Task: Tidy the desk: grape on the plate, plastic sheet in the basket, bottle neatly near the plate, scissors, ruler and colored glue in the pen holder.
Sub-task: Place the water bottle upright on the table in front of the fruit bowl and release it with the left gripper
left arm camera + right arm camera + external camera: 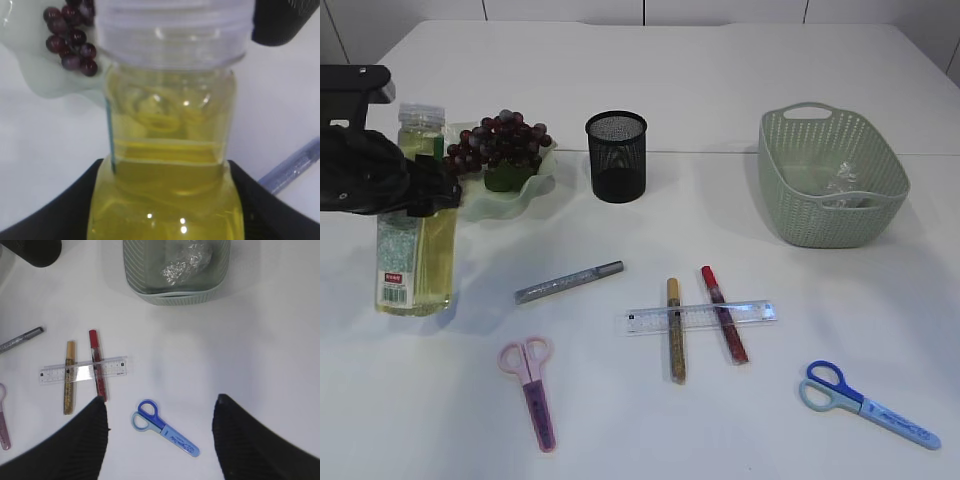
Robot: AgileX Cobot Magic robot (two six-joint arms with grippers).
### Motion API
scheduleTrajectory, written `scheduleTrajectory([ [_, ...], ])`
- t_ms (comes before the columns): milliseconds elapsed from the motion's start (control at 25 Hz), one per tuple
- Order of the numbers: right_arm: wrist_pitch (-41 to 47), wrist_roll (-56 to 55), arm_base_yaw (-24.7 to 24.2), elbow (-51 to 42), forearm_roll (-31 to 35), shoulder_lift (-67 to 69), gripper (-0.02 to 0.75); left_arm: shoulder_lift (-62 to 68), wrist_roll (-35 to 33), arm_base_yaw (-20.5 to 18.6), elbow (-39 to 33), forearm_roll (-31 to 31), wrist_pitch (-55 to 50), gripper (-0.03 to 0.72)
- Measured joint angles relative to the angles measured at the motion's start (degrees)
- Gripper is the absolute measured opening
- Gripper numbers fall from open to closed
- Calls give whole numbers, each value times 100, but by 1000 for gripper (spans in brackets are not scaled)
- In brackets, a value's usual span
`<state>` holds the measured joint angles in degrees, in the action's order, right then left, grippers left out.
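Observation:
The bottle leans with its base toward the front edge, so next my left gripper tips it upright and then puts it down next to the green plate.
My left gripper is shut on the neck of the tilted bottle of yellow liquid, just left of the green plate that holds the grape. The left wrist view shows the bottle pressed between both black fingers. The ruler lies across gold and red glue tubes; a silver glue tube lies apart. Pink scissors and blue scissors lie near the front edge. My right gripper hangs open above the blue scissors. The plastic sheet sits in the basket.
The black mesh pen holder stands between plate and basket, with nothing sticking out of it. The right arm does not show in the exterior view.

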<state>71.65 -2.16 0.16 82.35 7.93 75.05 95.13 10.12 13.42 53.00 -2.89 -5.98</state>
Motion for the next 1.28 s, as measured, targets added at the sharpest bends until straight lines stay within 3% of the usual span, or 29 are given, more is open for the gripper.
scheduleTrajectory([
  [200,0,0,0,0,0,0,512,-73,0,-12,-289,0,821,453],
  [440,0,11,0,0,0,0,512,-405,-110,-24,-1343,40,2520,453],
  [760,17,69,0,0,-4,0,512,-427,-649,-24,-2506,650,4932,453],
  [1040,17,122,0,0,-13,0,512,224,-705,-34,-2573,769,6480,453],
  [1280,17,216,0,0,-13,0,512,799,-717,-34,-2552,778,6670,453],
])
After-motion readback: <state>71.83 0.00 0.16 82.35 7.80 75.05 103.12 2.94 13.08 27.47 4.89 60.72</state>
